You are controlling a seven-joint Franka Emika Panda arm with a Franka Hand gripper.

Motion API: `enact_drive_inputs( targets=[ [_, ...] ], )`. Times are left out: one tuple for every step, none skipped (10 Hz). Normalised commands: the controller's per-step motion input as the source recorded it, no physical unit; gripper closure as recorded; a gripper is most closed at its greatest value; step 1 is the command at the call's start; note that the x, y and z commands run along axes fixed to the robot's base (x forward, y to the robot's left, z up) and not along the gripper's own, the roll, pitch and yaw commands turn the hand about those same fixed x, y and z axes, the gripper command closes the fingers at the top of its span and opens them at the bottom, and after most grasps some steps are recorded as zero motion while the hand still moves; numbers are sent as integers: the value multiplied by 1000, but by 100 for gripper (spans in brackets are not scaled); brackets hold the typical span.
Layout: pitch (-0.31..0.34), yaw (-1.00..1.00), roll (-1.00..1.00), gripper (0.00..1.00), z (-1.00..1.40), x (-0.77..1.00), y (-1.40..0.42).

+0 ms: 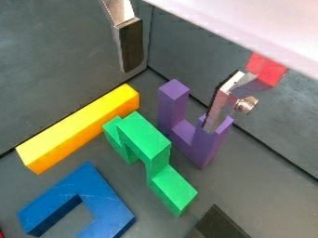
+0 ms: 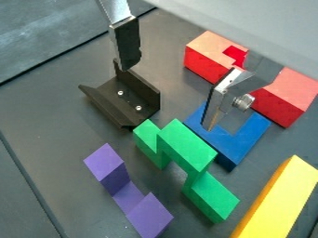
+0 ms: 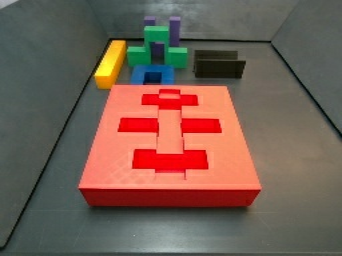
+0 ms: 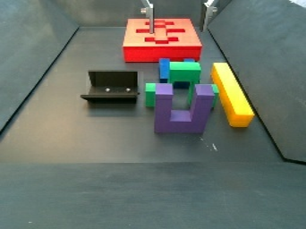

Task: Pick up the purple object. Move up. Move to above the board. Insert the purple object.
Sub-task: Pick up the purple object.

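Observation:
I expect the purple object to sink in base first with its prongs sticking out when I insert it, because the purple object's prongs rise tall from a low base.
The purple object is a U-shaped block standing prongs up on the dark floor, next to the green block; it also shows in the wrist view and in both side views. The board, a big red slab with darker recesses, lies apart from it. My gripper is open and empty, hanging well above the pieces. In a wrist view the purple object lies below the gap, one finger overlapping a prong. Only its fingertips show in a side view.
A green block, a blue block and a long yellow bar lie close around the purple object. The fixture stands beside them. Grey walls enclose the floor.

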Motion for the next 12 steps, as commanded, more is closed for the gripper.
enact_drive_inputs(
  targets=[
    [0,0,0,0,0,-20,0],
    [4,-31,0,0,-117,309,0],
    [0,-160,0,0,-143,497,0],
    [6,-240,-41,0,-114,531,243],
    [29,-246,-63,0,-63,549,351],
    [29,-229,-30,0,-54,529,289],
    [29,-271,-49,0,-20,431,666],
    [0,-220,-96,0,0,463,683],
    [0,-203,-106,0,0,406,706],
    [0,-89,-187,0,0,280,774],
    [0,-17,-146,0,-140,189,589],
    [0,0,-4,0,-329,143,263]
  ],
)
